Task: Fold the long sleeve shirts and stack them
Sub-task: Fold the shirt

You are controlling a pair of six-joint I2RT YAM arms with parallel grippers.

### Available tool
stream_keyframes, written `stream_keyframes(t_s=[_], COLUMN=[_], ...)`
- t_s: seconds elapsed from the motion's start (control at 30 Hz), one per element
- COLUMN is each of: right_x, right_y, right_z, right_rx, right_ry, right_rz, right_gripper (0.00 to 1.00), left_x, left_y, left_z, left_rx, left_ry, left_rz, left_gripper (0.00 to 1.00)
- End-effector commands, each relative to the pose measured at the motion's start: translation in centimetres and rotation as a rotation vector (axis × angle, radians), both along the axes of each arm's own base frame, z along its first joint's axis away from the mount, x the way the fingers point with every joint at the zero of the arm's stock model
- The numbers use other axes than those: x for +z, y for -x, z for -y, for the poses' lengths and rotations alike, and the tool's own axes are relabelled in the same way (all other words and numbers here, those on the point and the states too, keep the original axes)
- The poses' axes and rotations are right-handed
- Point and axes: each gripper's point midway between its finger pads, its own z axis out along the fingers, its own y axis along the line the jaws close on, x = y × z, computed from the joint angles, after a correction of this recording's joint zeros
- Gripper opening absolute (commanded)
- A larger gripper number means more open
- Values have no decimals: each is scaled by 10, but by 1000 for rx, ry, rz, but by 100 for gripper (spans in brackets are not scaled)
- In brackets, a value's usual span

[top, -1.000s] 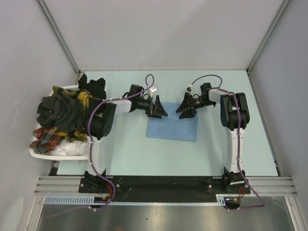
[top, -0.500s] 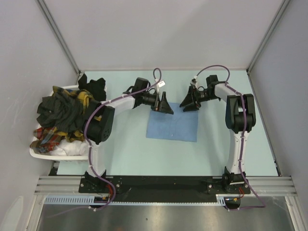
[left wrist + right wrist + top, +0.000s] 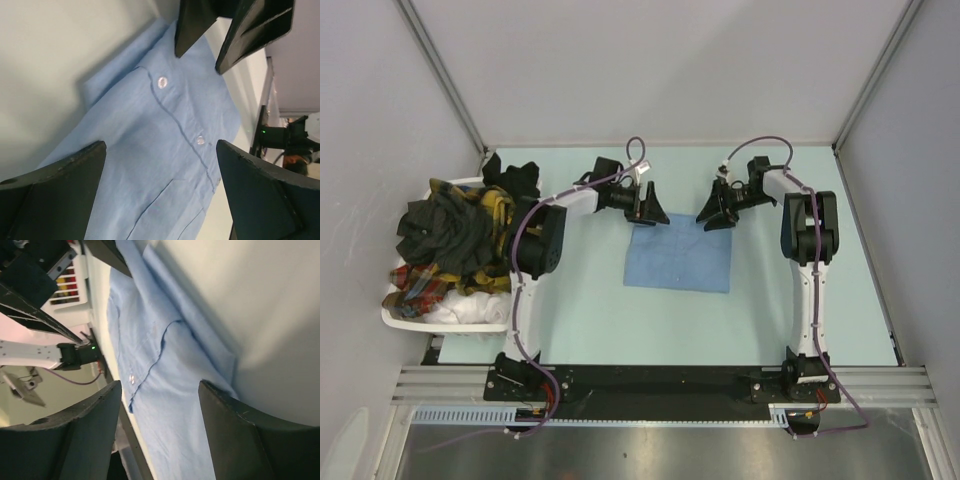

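Note:
The light blue shirt's buttoned side (image 3: 680, 256) faces up, covering the collar, so my right gripper should grip the shirt's far edge (image 3: 683, 216) alone and flip the shirt over.
A light blue shirt (image 3: 678, 255), folded into a rectangle, lies flat on the table's middle. It fills the left wrist view (image 3: 150, 150), buttons showing, and the right wrist view (image 3: 170, 390). My left gripper (image 3: 656, 214) hovers over the shirt's far left corner, open and empty (image 3: 160, 195). My right gripper (image 3: 714, 219) hovers over the far right corner, open and empty (image 3: 160, 430). The two grippers face each other. A dark green-black shirt (image 3: 450, 232), a yellow-black plaid shirt (image 3: 496, 204) and a red plaid shirt (image 3: 416, 284) are heaped in the basket.
The white slatted basket (image 3: 440, 318) stands at the table's left edge, piled high. A black cloth (image 3: 516, 176) hangs off its far side. Grey walls enclose the table on three sides. The right gripper's fingers (image 3: 230, 30) show in the left wrist view.
Both grippers have moved away from the arm bases, from over the shirt's far part to its far edge. The shirt has not moved. Both stay open.

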Motion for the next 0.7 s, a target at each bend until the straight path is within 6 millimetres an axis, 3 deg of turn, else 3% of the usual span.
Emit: stream_keyframes(t_s=[0.0,0.07,0.1,0.17,0.2,0.27,0.3,0.33,0.37,0.5,0.53,0.57,0.6,0.63,0.67], right_x=[-38,-31,-27,-6,6,38,48,67,74,81,83,74,84,80,59], right_y=[-31,-42,-45,-55,-57,-68,-67,-69,-67,-48,-48,-50,-56,-54,-55], right_z=[27,22,19,13,7,2,-7,-9,-15,-42,-51,-52,-56,-51,-48], right_rx=[0,29,48,91,106,112,132,132,165,261,272,276,274,281,301], right_ry=[219,254,264,282,282,299,304,333,342,380,373,370,344,343,340], right_rz=[134,204,231,331,374,501,545,607,655,743,763,746,771,737,688], right_gripper=[69,67,67,66,66,64,64,61,61,60,61,61,63,64,67], left_x=[24,42,72,91,118,124,145,139,147,154,161,156,158,168,170], left_y=[-12,-1,3,16,16,20,17,20,18,14,14,27,30,35,37], left_z=[-27,-29,-31,-37,-46,-61,-74,-82,-87,-109,-101,-99,-96,-90,-89], left_rx=[30,11,1,-8,14,48,97,112,122,228,174,86,47,16,5], left_ry=[-71,-66,-60,-89,-135,-204,-259,-296,-312,-358,-313,-299,-270,-229,-216], left_rz=[136,185,279,359,479,558,658,674,738,743,740,710,703,711,716], left_gripper=[99,100,99,99,100,99,100,99,99,100,100,99,99,99,100])
